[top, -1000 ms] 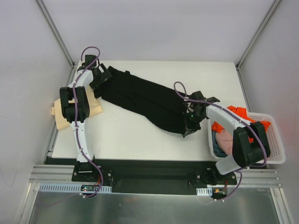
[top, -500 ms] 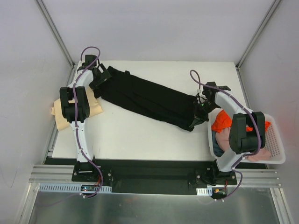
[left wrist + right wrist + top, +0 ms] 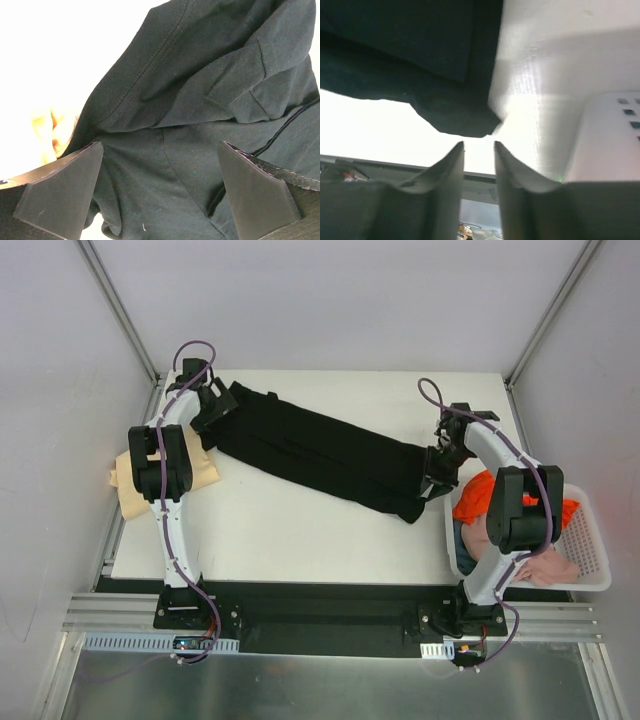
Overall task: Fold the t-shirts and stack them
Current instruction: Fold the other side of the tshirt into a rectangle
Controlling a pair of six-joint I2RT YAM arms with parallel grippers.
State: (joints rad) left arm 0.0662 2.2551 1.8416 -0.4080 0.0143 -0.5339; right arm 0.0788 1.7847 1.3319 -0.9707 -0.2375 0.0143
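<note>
The black t-shirt is lying at a slant with one end (image 3: 208, 443) next to the tan t-shirt. My left gripper needs to move that end (image 3: 246, 402) out of the way and straighten the black t-shirt.
A black t-shirt (image 3: 320, 455) lies stretched in a long folded strip across the table, from back left to the right. My left gripper (image 3: 210, 405) hovers over its left end with the jaws wide open; in the left wrist view only black cloth (image 3: 200, 85) shows between the fingers (image 3: 60, 195). At the shirt's right end my right gripper (image 3: 437, 480) is open by a narrow gap with nothing in it. The shirt's corner (image 3: 455, 120) lies just past its tips (image 3: 479, 147). A pale tan t-shirt (image 3: 130, 485) lies at the table's left edge.
A white mesh basket (image 3: 590, 540) stands at the right front, its wall (image 3: 615, 130) close beside my right gripper. It holds an orange t-shirt (image 3: 480, 495) and a pink one (image 3: 550, 565). Bare white table (image 3: 300, 540) lies in front of the black shirt.
My right arm swung back and to the right, pulling the black shirt's right end out straighter. Its jaws then parted and let go of the cloth. The left arm stayed still.
</note>
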